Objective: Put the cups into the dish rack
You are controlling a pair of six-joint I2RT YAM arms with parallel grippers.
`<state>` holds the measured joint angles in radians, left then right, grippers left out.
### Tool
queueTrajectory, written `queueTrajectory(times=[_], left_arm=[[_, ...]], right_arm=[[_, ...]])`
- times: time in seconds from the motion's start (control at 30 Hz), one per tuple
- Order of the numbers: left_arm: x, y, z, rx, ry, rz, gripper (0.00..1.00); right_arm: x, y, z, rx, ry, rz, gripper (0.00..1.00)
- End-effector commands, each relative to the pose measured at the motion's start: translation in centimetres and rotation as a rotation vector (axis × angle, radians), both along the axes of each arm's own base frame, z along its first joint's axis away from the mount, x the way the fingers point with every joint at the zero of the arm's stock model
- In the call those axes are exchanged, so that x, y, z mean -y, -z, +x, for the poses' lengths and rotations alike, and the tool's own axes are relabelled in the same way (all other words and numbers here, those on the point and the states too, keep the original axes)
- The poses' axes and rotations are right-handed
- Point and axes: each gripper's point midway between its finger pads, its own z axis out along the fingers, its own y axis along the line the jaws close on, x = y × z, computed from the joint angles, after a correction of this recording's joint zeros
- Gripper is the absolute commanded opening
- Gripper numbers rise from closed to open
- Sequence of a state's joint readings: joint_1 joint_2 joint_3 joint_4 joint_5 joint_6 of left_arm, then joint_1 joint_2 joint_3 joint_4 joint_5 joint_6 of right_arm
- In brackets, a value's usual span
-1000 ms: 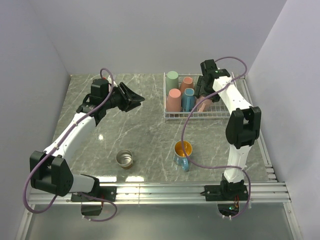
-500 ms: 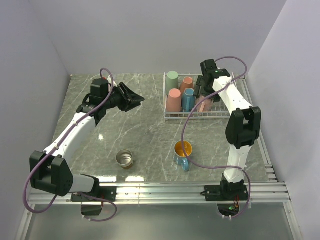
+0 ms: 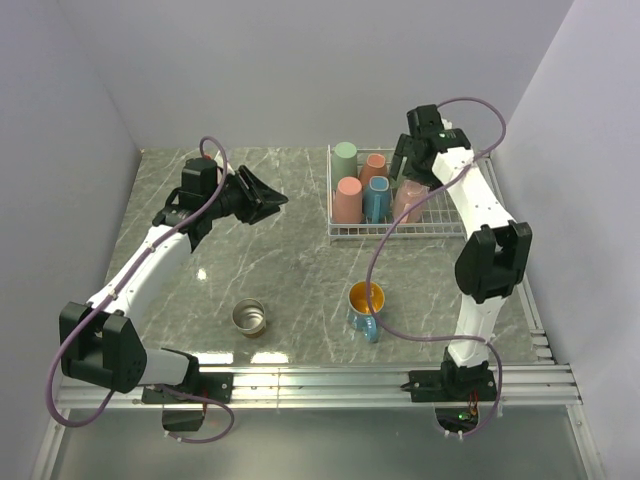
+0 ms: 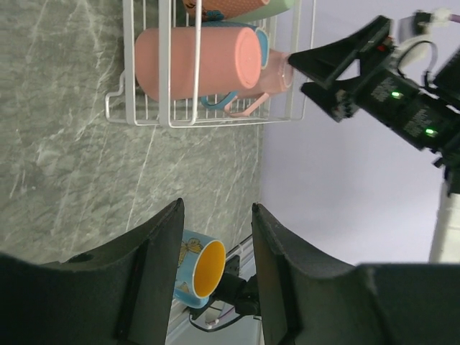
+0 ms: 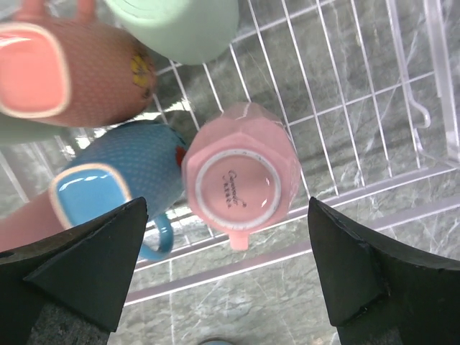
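My left gripper should take the mug's rim [image 3: 352, 291] and turn the mug's base toward my right gripper, because the blue mug with an orange inside [image 3: 366, 299] stands with its opening up.
The white wire dish rack [image 3: 395, 235] stands at the back right. Upside down in it are a mint green cup [image 3: 345, 155], a brown cup [image 3: 374, 167], a salmon pink cup [image 3: 347, 200], a blue mug [image 3: 377, 198] and a pale pink mug [image 3: 408, 200]. My right gripper [image 3: 412, 172] hangs open above the pale pink mug [image 5: 241, 176], apart from it. A blue mug with an orange inside [image 3: 365, 305] and a steel cup [image 3: 249, 317] stand on the table in front. My left gripper [image 3: 270, 200] is open and empty, left of the rack.
The marble table is walled at the back and both sides. A metal rail [image 3: 380, 378] runs along the near edge by the arm bases. In the left wrist view the rack [image 4: 169, 108] and the orange-lined mug [image 4: 198, 269] lie ahead of the fingers.
My right gripper has lifted up and back off the pale pink mug, which stays in the rack. The left arm has not moved.
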<state>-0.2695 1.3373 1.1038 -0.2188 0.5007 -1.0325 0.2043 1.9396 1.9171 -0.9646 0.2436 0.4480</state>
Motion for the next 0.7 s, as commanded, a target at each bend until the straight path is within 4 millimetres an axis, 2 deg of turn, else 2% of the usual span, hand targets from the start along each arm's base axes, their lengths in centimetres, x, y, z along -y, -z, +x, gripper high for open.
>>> queueTrajectory(times=[0.0,0.1,0.23,0.27,0.3,0.37,0.4,0.43,0.5,0.67], left_arm=[[-0.5,-2.5,-0.2,0.08,-0.004,0.023,0.48],[-0.6,-2.6,-0.5,0.105,0.018,0.058,0.46],[0.2,-3.1,-1.6,0.159,0.073,0.23,0.48],[1.5,-4.4,-2.4,0.224,0.132,0.282,0.48],[1.7,-2.9,-2.9,0.199,0.169,0.352,0.47],[3.5,-2.7,-4.3,0.206,0.242,0.394,0.47],[4.0,-1.7,-4.7,0.185,0.27,0.423,0.47],[4.3,-0.7,-5.5,0.168,0.304,0.458,0.46],[5.7,0.8,-7.0,0.151,0.365,0.501,0.44],[7.8,4.6,-10.4,0.097,0.491,0.588,0.43]], right_arm=[[0.1,-7.7,-0.7,0.168,0.002,0.025,0.99],[0.2,-10.4,-1.7,0.212,-0.002,0.033,0.99],[0.2,-13.8,-3.0,0.299,-0.021,0.07,1.0],[0.1,-14.5,-4.1,0.318,-0.032,0.092,0.99],[-0.2,-14.2,-4.3,0.326,-0.044,0.108,1.0],[-0.3,-15.6,-5.7,0.374,-0.057,0.136,1.0],[-0.7,-15.8,-6.2,0.383,-0.069,0.161,1.0],[-0.6,-14.8,-6.4,0.37,-0.072,0.165,1.0],[-0.8,-15.1,-7.6,0.387,-0.085,0.186,1.0],[0.0,-13.1,-9.6,0.369,-0.076,0.182,1.0]])
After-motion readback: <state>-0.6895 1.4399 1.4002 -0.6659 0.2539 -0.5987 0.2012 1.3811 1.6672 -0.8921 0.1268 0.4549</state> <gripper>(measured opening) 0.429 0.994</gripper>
